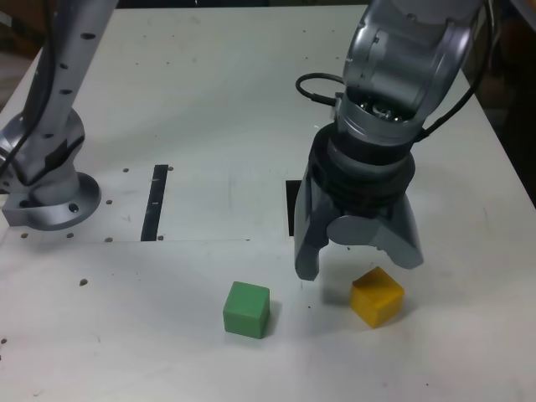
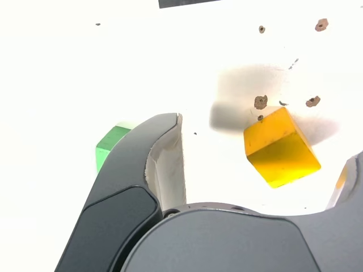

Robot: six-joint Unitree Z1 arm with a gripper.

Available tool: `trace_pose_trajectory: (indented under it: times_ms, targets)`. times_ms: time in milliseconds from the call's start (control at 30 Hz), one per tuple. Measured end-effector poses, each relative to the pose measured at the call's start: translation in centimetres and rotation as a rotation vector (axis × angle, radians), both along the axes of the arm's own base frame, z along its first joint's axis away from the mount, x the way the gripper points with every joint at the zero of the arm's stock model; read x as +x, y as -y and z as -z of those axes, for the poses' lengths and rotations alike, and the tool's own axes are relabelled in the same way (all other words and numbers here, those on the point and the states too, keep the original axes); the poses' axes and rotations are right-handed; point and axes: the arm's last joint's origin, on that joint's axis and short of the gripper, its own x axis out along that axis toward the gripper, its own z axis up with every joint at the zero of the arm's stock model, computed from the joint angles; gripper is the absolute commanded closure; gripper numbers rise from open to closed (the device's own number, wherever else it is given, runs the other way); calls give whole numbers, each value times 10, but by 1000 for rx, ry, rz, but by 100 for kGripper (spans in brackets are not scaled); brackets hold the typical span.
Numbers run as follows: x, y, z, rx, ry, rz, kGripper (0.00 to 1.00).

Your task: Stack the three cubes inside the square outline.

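Note:
The green and yellow cubes are the only ones in sight, so I should expect the red cube hidden (image 1: 323,201) behind my gripper, within the square outline (image 1: 292,208).
The yellow cube (image 1: 377,296) rests on the white table (image 1: 209,109), turned at an angle. My gripper (image 1: 356,260) hangs just above and behind it, open, with nothing held. In the wrist view the yellow cube (image 2: 281,148) lies free between the two fingers (image 2: 164,164). The green cube (image 1: 247,309) sits apart, toward the exterior view's left; in the wrist view the green cube (image 2: 110,144) is half hidden behind one finger. Only a black sliver of the square outline (image 1: 291,205) shows behind the gripper. The red cube is hidden or out of view.
A thin black strip (image 1: 155,201) lies on the table at the exterior view's left. The arm's metal base (image 1: 50,197) is bolted at the far left edge. Small screw holes (image 2: 260,102) dot the tabletop near the yellow cube.

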Motion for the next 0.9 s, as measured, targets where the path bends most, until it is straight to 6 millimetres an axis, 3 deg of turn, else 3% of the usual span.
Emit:
trace_pose_trajectory:
  times_ms: [467,900]
  targets:
    - [16,11,28,-8,-5,61,2]
    - [26,10,45,-38,8,60,25]
